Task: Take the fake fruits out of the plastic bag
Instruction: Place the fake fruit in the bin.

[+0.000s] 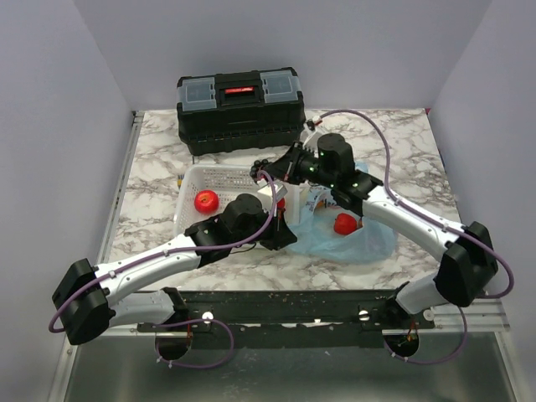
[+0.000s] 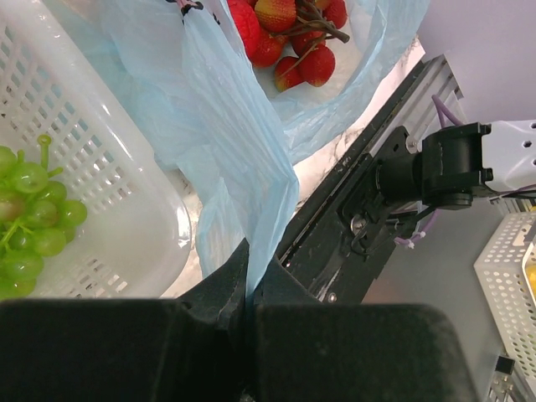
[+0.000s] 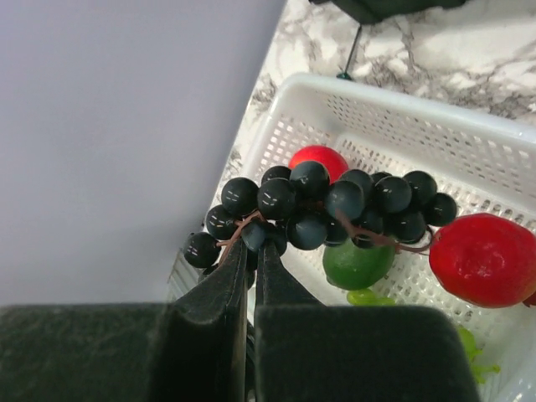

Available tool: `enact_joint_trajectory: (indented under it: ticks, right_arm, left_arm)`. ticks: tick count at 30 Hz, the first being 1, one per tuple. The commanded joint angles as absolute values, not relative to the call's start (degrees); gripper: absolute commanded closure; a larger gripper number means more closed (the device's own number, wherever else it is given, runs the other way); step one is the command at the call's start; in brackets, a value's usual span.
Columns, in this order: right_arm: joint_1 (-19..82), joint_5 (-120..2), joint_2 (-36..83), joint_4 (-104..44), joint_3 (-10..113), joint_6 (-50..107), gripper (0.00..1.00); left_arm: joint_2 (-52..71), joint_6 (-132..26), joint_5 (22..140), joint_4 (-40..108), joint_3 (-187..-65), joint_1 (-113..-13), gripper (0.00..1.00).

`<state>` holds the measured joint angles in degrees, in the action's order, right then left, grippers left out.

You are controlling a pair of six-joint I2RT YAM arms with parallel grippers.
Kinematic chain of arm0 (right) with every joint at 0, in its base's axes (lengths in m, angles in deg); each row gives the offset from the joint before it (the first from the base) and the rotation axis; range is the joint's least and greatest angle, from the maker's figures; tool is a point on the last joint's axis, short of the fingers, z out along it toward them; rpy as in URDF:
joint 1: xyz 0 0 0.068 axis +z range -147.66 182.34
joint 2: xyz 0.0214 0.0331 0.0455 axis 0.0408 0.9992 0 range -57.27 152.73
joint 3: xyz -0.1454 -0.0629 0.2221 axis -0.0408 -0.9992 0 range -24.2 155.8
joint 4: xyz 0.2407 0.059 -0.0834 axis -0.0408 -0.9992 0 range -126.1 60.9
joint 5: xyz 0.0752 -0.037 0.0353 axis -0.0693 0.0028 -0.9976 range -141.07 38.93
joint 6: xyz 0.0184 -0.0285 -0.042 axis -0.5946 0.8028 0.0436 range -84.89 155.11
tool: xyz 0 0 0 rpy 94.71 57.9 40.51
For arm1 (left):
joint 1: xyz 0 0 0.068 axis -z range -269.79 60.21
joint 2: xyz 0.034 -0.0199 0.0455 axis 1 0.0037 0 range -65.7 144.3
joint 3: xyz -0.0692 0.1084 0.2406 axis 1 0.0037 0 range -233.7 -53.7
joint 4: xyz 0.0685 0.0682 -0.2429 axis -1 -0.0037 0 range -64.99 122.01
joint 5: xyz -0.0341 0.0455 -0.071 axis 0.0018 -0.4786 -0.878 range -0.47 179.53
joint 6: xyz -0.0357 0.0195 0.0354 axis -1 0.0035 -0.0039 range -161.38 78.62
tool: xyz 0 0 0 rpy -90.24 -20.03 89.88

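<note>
I should now lower the dark blue grape bunch (image 1: 260, 171) with my right gripper until it is near the dark green piece (image 3: 358, 265) and then let go, because the bunch is hanging over the open white basket.
The light-blue plastic bag (image 1: 358, 240) lies right of the white basket, with a red fruit (image 1: 344, 224) inside it. My left gripper (image 1: 282, 226) is shut on a fold of the bag (image 2: 243, 184); red berries (image 2: 293, 38) show in the bag's open mouth. My right gripper (image 1: 268, 174) is shut on the stem of the dark blue grape bunch (image 3: 331, 205) and holds it above the basket (image 3: 402, 126). In the basket lie a red apple (image 1: 206, 200), another red fruit (image 3: 486, 260) and a dark green piece (image 3: 358, 265).
A black toolbox (image 1: 239, 109) stands behind the basket. Pale green grapes (image 2: 29, 218) lie in the basket (image 2: 126, 209). The marble table ends at a black rail (image 2: 352, 226) along the near edge. Grey walls close in the left, right and back.
</note>
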<state>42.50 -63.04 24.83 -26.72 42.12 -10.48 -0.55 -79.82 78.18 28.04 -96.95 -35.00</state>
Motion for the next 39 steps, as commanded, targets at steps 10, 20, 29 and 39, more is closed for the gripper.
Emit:
enact_joint_trajectory:
  ticks: [10, 20, 29, 39]
  right_arm:
    - [42.49, -71.96, 37.02, -21.48, 43.26, -14.54, 0.97]
    - [42.51, -72.35, 41.50, -22.20, 44.63, -12.87, 0.75]
    - [42.50, -70.61, 39.72, -24.02, 45.36, -10.28, 0.44]
    - [42.51, -57.13, 27.32, -32.65, 40.80, -4.28, 0.43]
  left_arm:
    - [-1.81, -79.35, 78.12, 27.17, -97.99, -34.77, 1.00]
    - [-1.34, -79.35, 77.94, 27.35, -97.82, -34.77, 1.00]
    - [-2.04, -79.60, 78.28, 27.24, -97.17, -34.77, 1.00]
    - [-1.71, -79.72, 78.10, 27.44, -97.38, -34.82, 1.00]
